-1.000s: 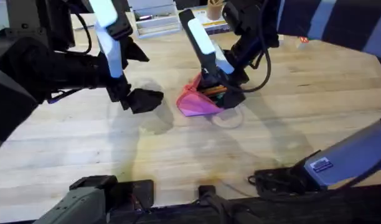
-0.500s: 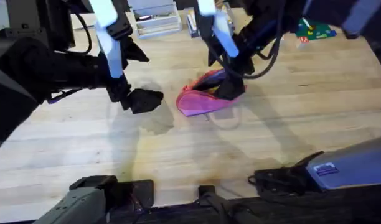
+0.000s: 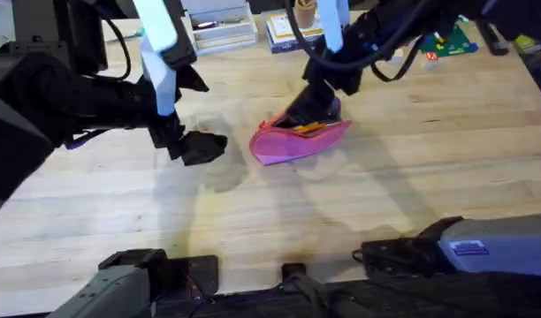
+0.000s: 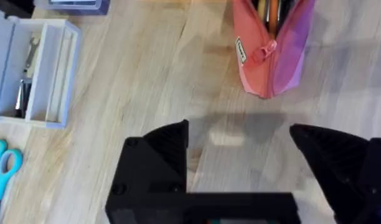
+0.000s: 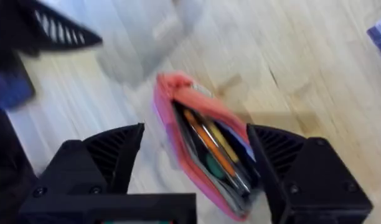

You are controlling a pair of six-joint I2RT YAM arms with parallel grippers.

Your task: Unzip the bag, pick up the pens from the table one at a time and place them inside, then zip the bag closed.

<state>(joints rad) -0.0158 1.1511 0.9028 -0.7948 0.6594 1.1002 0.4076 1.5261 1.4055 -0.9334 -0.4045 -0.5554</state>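
Note:
The pink bag's rim (image 5: 210, 104) will fold over and hide the pens (image 5: 216, 149) when the robot pulls the zipper, because the pens lie lengthwise, sunk below the bag's rim.
The pink bag (image 3: 293, 141) lies unzipped in the middle of the table (image 3: 412, 168), its mouth gaping. Orange pens (image 3: 308, 129) lie inside it; the right wrist view shows the pens (image 5: 206, 144) along the open bag (image 5: 178, 99). My right gripper (image 3: 311, 108) hovers just above the bag's far end, open (image 5: 195, 134) with nothing between its fingers. My left gripper (image 3: 202, 146) hangs low over the table, left of the bag, open (image 4: 240, 146) and empty. From the left wrist, the bag (image 4: 253, 68) shows its zipper pull (image 4: 265, 50) at the near end.
A grey organizer box (image 4: 35, 68) and blue-handled scissors (image 4: 4, 174) sit off to the side of the left gripper. Boxes and books (image 3: 222, 31) line the back edge, with a green item (image 3: 447, 40) at the back right. Bare wood lies in front of the bag.
My right gripper has lifted up and back off the bag, leaving an orange pen inside the open mouth. The left gripper has stayed nearly still.

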